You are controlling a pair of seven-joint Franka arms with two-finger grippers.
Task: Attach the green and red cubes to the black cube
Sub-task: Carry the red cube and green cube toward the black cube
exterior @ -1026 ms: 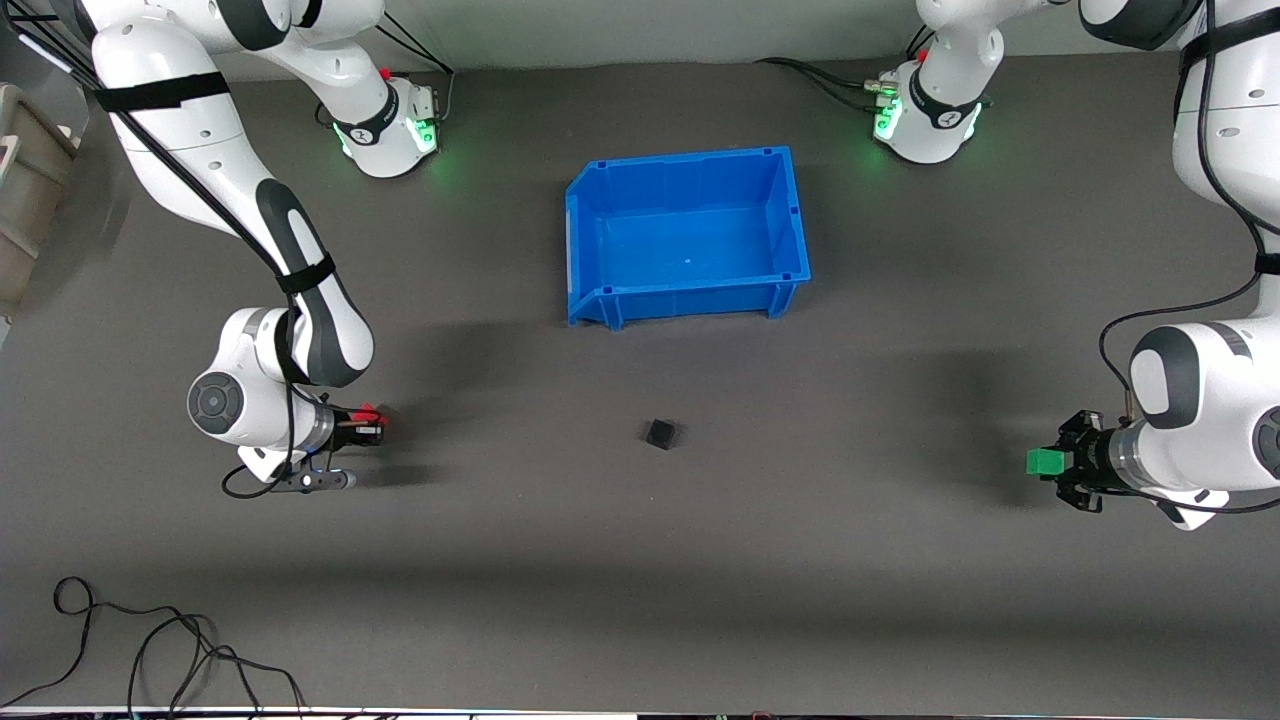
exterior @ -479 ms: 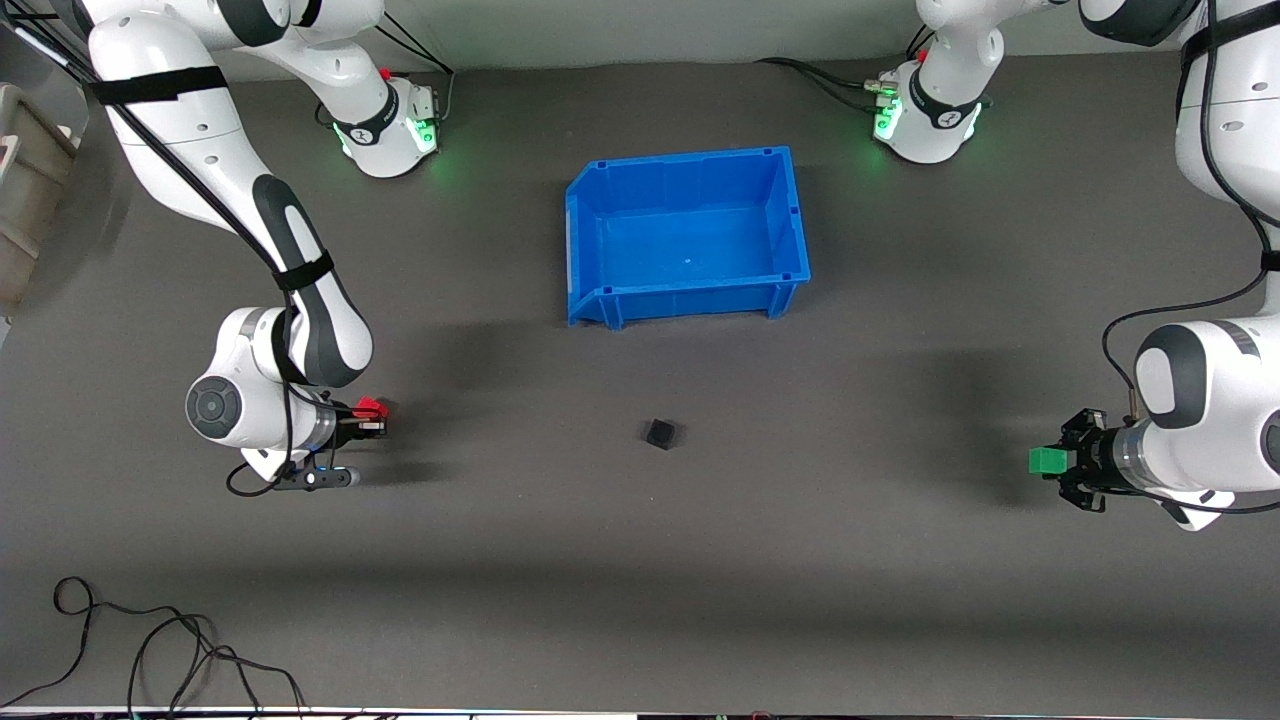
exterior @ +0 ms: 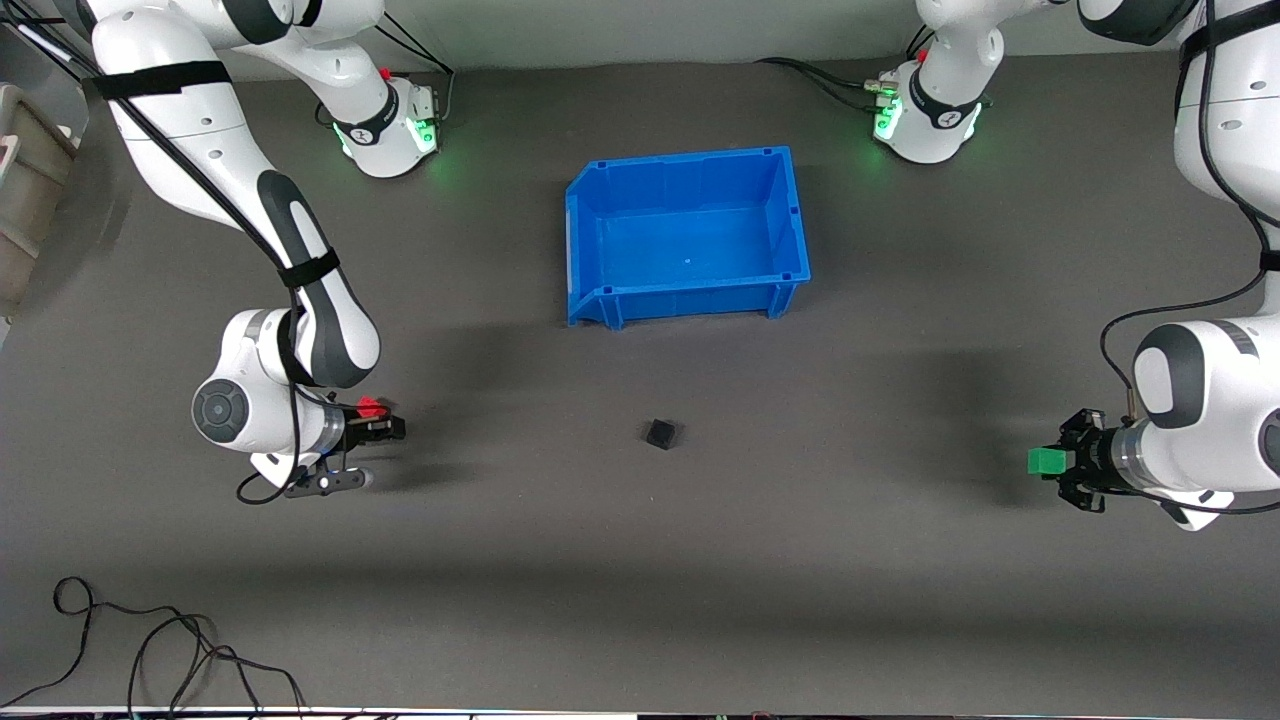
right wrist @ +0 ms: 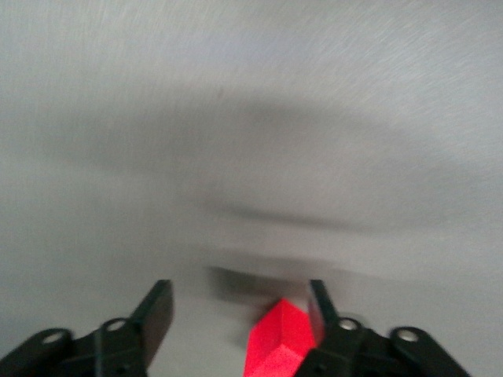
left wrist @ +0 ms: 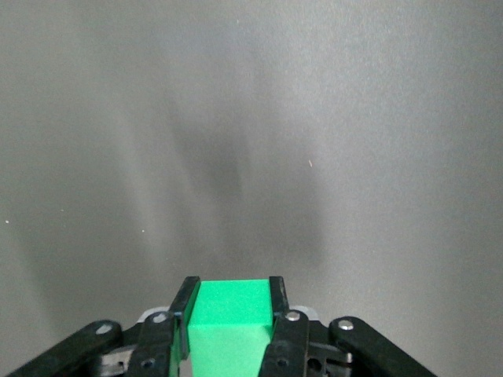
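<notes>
The red cube (right wrist: 280, 341) is tilted against a finger of my right gripper, so I should move back and turn the fingers square to the cube (exterior: 371, 408) before I close them.
The black cube (exterior: 660, 433) lies on the dark mat, nearer to the front camera than the blue bin. My left gripper (exterior: 1058, 462) hangs low over the mat at the left arm's end, shut on the green cube (exterior: 1046, 460); in the left wrist view the green cube (left wrist: 228, 322) fills the gap of the gripper (left wrist: 232, 284). My right gripper (exterior: 388, 428) is low over the mat at the right arm's end. Its jaws (right wrist: 237, 290) stand wide apart, and the red cube (right wrist: 279, 338) sits tilted against one finger. The red cube (exterior: 371, 406) also shows in the front view.
The blue bin (exterior: 690, 300) stands empty in the middle of the table, between the two arm bases. A black cable (exterior: 150, 650) coils on the mat at the edge nearest the front camera, toward the right arm's end.
The right arm has shifted a little toward the table's middle, and the red cube now shows beside its fingers. The left arm with the green cube has barely moved.
</notes>
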